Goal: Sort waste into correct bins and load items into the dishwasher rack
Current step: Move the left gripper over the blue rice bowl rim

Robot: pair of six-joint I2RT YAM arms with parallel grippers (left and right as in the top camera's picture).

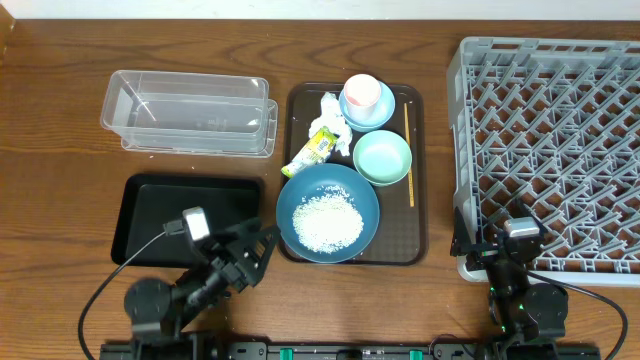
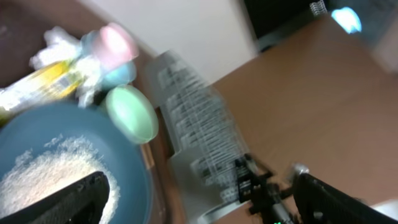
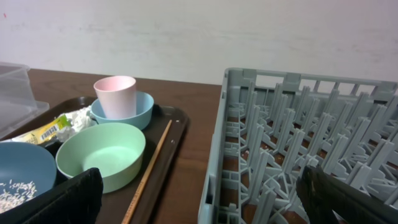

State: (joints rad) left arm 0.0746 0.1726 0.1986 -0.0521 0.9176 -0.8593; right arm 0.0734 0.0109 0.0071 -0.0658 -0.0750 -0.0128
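Observation:
The blue plate-bowl (image 1: pixel 328 213) has my left gripper slanting past it toward the rack. Next, the gripper goes up and points down over the plate-bowl's rim on the chopstick's side (image 1: pixel 376 211).
On the brown serving tray (image 1: pixel 420 215) lie a blue plate-bowl (image 1: pixel 365 200) heaped with rice (image 1: pixel 326 220), a mint-green bowl (image 1: pixel 382 158), a pink cup (image 1: pixel 361 94) standing in a pale-blue bowl (image 1: pixel 384 112), a chopstick (image 1: pixel 408 155), white tissue (image 1: pixel 330 115) and a yellow-green wrapper (image 1: pixel 311 150). The grey rack (image 1: pixel 555 150) stands at the right. My left gripper (image 1: pixel 262 248) is open beside the plate-bowl's near-left rim; its view is blurred, with the rice (image 2: pixel 50 168) by one finger. My right gripper (image 3: pixel 202 205) is open and empty at the rack's (image 3: pixel 298 143) near-left corner.
A clear tub (image 1: pixel 190 112) sits at the back left. A shallow black tray (image 1: pixel 180 215) lies in front of it, partly under my left arm. The rack's grey wall (image 3: pixel 217 155) rises just right of the brown tray and the chopstick (image 3: pixel 149 171).

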